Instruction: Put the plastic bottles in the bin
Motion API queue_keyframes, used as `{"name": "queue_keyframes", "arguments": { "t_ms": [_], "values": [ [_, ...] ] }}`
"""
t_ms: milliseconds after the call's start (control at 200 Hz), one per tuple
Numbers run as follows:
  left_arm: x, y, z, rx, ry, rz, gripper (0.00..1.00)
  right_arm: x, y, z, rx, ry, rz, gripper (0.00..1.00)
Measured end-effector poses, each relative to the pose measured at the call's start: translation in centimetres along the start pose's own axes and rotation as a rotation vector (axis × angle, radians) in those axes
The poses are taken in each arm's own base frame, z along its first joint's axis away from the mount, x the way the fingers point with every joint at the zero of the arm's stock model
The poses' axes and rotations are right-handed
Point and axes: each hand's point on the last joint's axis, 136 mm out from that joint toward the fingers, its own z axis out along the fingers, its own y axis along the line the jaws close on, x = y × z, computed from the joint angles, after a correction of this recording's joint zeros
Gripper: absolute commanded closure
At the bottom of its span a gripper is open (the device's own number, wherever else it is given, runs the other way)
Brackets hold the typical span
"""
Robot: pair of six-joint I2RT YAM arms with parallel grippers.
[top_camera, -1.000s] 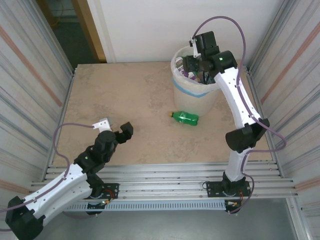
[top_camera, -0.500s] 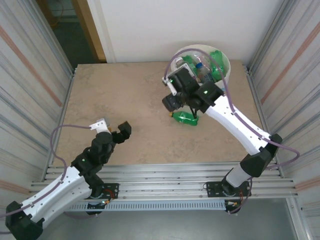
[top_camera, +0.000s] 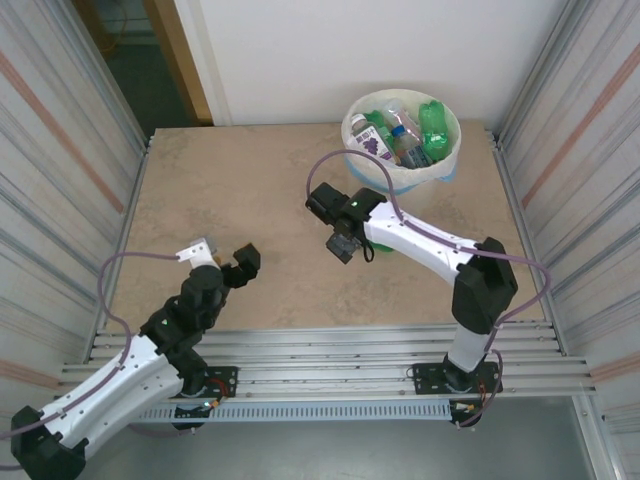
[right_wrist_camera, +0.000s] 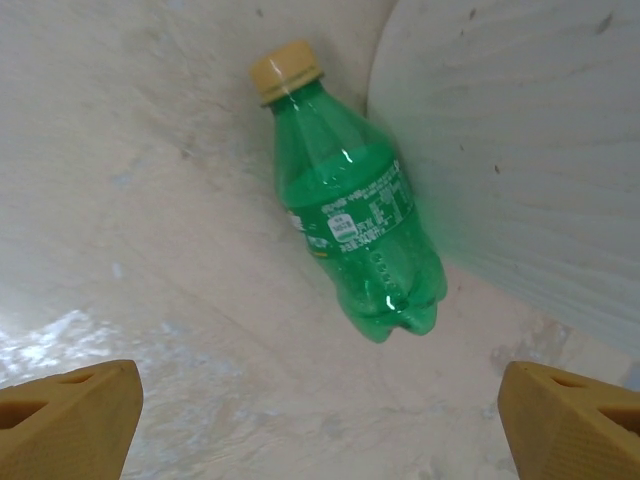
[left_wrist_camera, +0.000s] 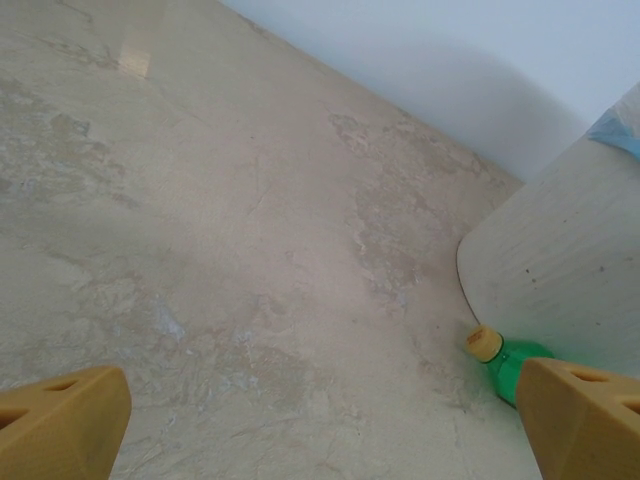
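Observation:
The green bottle lies right up against the bin and my right gripper is still open above it, so my right gripper should keep going down over the green bottle's body (right_wrist_camera: 362, 230) and close around it.
A green plastic bottle (right_wrist_camera: 350, 215) with a yellow cap lies on its side on the table, against the foot of the bin (right_wrist_camera: 520, 150). My right gripper (right_wrist_camera: 320, 430) hangs open above the bottle, still well clear of the table, with nothing between its fingers. From above, that gripper (top_camera: 342, 245) sits front-left of the bin (top_camera: 352, 140), which holds several bottles. My left gripper (top_camera: 222, 255) is open and empty over the near-left of the table. In the left wrist view the bottle (left_wrist_camera: 515, 365) lies at the lower right beside the bin wall (left_wrist_camera: 570, 260).
Striped curtains close in both sides of the table. A white wall runs along the back, just behind the bin. Aluminium rails (top_camera: 330, 345) line the near edge by the arm bases.
The right arm swung from above the bin to above the green bottle, and its jaws widened. The bin's contents now show. The left arm barely moved.

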Motion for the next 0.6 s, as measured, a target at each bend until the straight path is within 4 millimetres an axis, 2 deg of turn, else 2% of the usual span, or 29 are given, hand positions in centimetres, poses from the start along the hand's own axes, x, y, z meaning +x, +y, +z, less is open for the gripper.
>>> {"name": "queue_keyframes", "arguments": {
  "t_ms": [331, 601],
  "values": [
    [0.4, 0.6, 0.0, -0.016, 0.005, 0.000, 0.01, 1.2, -2.2, 4.0, 0.059, 0.084, 0.018, 0.10],
    [0.4, 0.6, 0.0, -0.016, 0.004, -0.008, 0.01, 1.0, -1.6, 5.8, 0.058, 0.106, -0.001, 0.10]
  ]
}}
